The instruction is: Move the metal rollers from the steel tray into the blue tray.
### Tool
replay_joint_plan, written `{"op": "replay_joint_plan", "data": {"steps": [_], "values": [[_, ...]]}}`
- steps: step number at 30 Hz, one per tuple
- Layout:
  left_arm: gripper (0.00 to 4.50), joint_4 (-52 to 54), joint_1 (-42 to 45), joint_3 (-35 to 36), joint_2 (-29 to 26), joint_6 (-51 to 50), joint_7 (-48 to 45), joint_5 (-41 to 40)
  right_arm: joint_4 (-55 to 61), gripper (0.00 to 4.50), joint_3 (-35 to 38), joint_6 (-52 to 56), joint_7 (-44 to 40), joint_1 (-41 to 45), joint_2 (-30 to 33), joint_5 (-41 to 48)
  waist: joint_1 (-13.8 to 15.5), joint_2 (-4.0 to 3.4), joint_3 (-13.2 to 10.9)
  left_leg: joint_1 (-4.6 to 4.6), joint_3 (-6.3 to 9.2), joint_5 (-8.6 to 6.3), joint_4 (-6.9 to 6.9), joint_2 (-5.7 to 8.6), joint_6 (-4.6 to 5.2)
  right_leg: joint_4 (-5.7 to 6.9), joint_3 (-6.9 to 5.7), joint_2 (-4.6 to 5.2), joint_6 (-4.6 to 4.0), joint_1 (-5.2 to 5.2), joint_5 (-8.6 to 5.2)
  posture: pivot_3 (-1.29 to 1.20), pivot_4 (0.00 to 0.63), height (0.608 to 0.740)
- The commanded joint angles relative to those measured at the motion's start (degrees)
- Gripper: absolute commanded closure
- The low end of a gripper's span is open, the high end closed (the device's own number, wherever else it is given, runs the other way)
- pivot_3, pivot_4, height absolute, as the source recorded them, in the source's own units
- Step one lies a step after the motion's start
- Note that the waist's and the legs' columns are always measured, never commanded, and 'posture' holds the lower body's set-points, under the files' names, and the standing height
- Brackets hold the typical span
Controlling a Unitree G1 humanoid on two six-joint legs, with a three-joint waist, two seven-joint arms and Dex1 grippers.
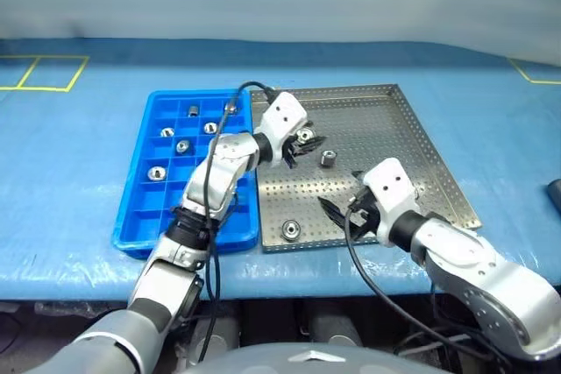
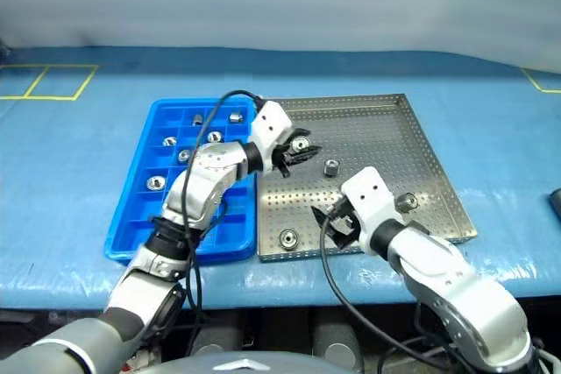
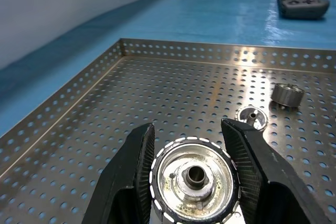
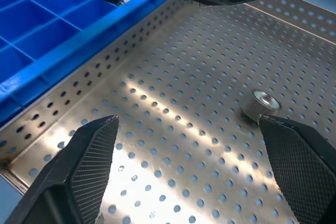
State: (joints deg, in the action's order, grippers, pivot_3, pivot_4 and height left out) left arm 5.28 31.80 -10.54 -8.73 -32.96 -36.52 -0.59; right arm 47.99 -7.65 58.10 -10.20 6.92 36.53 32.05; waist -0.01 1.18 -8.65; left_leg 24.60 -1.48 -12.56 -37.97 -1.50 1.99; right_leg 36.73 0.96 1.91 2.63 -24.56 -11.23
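Observation:
With its fingers across the metal roller's round side (image 2: 300, 144), my left gripper should carry on to an empty near compartment (image 1: 177, 195) of the blue tray and release there.
My left gripper (image 1: 306, 141) is shut on one of the metal rollers (image 3: 194, 182), held above the left part of the steel tray (image 1: 412, 133), close to the blue tray (image 1: 145, 216). Four more metal rollers lie on the steel tray's perforated floor: one (image 1: 328, 158) just right of the left gripper, one (image 1: 290, 230) by the near rim, and two (image 2: 406, 202) behind my right hand. My right gripper (image 1: 344, 199) hangs open over the tray's near middle, with a roller (image 4: 261, 104) ahead of its fingers. Several rollers (image 1: 182, 146) sit in the blue tray's far compartments.
Both trays rest side by side on a blue table. A dark device (image 1: 554, 192) lies at the table's right edge. Yellow tape lines (image 1: 53, 72) mark the far left. The near compartments of the blue tray hold nothing.

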Motion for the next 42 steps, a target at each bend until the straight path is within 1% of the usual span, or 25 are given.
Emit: {"op": "replay_joint_plan", "data": {"steps": [1,4,8,13,18,21,30,32,34,35,36,38,39,42], "values": [[2.74,11.85,-5.63,1.78,-3.2,-2.75,4.1,1.71,-2.62,0.0,-5.66,-1.55,-4.55,5.76,-0.58,-1.83,1.06,0.01,-0.01,0.01,0.04,0.0,0.0,0.0,0.0,0.0,0.0,-0.02,-0.01,0.01,-0.01,0.21,0.15,0.74],[2.74,19.17,-11.76,3.5,-5.64,-6.23,7.95,2.8,-6.01,0.0,-10.82,-2.81,-7.22,10.22,-2.36,-4.04,2.58,0.02,-0.02,0.04,0.13,0.0,0.01,-0.05,-0.01,-0.01,-0.03,-0.09,-0.03,0.01,-0.02,0.26,0.15,0.74],[2.74,26.55,-18.63,5.49,-7.4,-10.39,11.87,3.62,-8.87,0.0,-16.15,-4.53,-9.89,13.81,-5.82,-6.47,4.64,0.03,-0.02,0.09,0.17,0.0,-0.05,-0.06,-0.02,-0.03,-0.07,-0.07,-0.03,0.03,-0.02,0.31,0.15,0.74],[2.74,32.55,-24.69,7.36,-7.06,-15.47,16.89,3.97,-11.44,0.0,-20.12,-6.37,-13.31,15.79,-8.21,-8.85,6.39,0.03,-0.03,0.08,0.16,0.0,-0.11,0.0,-0.03,-0.05,-0.22,0.13,-0.02,0.06,-0.02,0.36,0.15,0.74],[2.74,33.13,-26.56,7.32,-7.16,-17.17,20.01,4.81,-12.47,0.0,-21.06,-7.37,-15.45,15.98,-9.28,-10.33,8.09,0.02,-0.03,0.07,0.16,0.01,-0.13,0.0,-0.04,-0.03,-0.3,0.17,-0.02,0.04,-0.02,0.38,0.15,0.74],[2.74,32.66,-26.95,6.81,-7.89,-17.67,20.1,4.44,-12.65,0.0,-21.05,-7.29,-16.08,15.77,-9.92,-11.06,8.78,0.02,-0.03,0.08,0.17,0.0,-0.08,-0.01,-0.05,-0.03,-0.33,0.18,-0.05,0.01,-0.03,0.38,0.15,0.74],[2.74,30.57,-27.11,4.92,-8.27,-20.58,19.85,2.91,-10.85,0.0,-18.99,-5.73,-15.42,13.02,-10.53,-11.99,9.08,0.02,-0.03,0.11,0.15,-0.01,0.03,0.0,-0.07,-0.12,-0.4,0.25,-0.09,-0.02,-0.06,0.34,0.15,0.74],[2.01,30.42,-26.61,4.8,-8.77,-21.07,19.62,2.84,-10.16,0.0,-18.2,-5.31,-14.98,12.1,-10.45,-11.95,9.01,0.01,-0.03,0.12,0.15,-0.01,0.03,0.0,-0.07,-0.13,-0.41,0.26,-0.09,-0.02,-0.06,0.31,0.15,0.74],[1.48,30.16,-25.99,4.9,-9.37,-21.27,19.44,2.74,-9.38,0.0,-17.16,-4.9,-14.51,11.04,-10.28,-11.88,8.85,0.01,-0.03,0.12,0.15,-0.01,0.04,0.0,-0.07,-0.14,-0.4,0.27,-0.09,-0.03,-0.06,0.31,0.15,0.74],[1.07,29.99,-25.54,5.02,-9.68,-21.33,19.36,2.59,-8.95,0.0,-16.62,-4.71,-14.25,10.48,-10.12,-11.84,8.78,0.01,-0.04,0.12,0.15,-0.01,0.04,0.0,-0.07,-0.14,-0.41,0.27,-0.09,-0.03,-0.06,0.31,0.15,0.74],[0.81,29.89,-25.02,5.17,-9.91,-21.28,19.24,2.26,-8.51,0.0,-16.09,-4.5,-13.99,9.95,-9.99,-11.82,8.68,0.0,-0.03,0.12,0.16,-0.01,0.04,0.0,-0.08,-0.15,-0.41,0.27,-0.09,-0.03,-0.06,0.29,0.15,0.74],[0.11,29.69,-23.44,5.25,-10.2,-20.87,18.79,1.58,-7.41,0.0,-14.69,-3.94,-13.3,8.77,-9.83,-11.72,8.56,0.0,-0.04,0.12,0.15,-0.01,0.05,0.0,-0.08,-0.16,-0.41,0.28,-0.09,-0.03,-0.06,0.29,0.15,0.74],[0.05,29.57,-22.56,5.28,-10.18,-20.48,18.47,1.16,-6.84,0.0,-13.91,-3.63,-12.97,8.2,-9.84,-11.58,8.6,0.0,-0.04,0.13,0.15,-0.01,0.05,0.0,-0.08,-0.16,-0.42,0.28,-0.09,-0.03,-0.06,0.26,0.15,0.74],[0.05,28.46,-17.95,6.04,-8.77,-19.07,16.72,-1.64,-4.31,0.0,-10.15,-2.34,-11.79,5.47,-9.71,-10.76,8.44,0.01,-0.04,0.17,0.16,-0.01,0.04,0.01,-0.08,-0.21,-0.44,0.3,-0.09,-0.03,-0.06,0.24,0.15,0.74]]}}
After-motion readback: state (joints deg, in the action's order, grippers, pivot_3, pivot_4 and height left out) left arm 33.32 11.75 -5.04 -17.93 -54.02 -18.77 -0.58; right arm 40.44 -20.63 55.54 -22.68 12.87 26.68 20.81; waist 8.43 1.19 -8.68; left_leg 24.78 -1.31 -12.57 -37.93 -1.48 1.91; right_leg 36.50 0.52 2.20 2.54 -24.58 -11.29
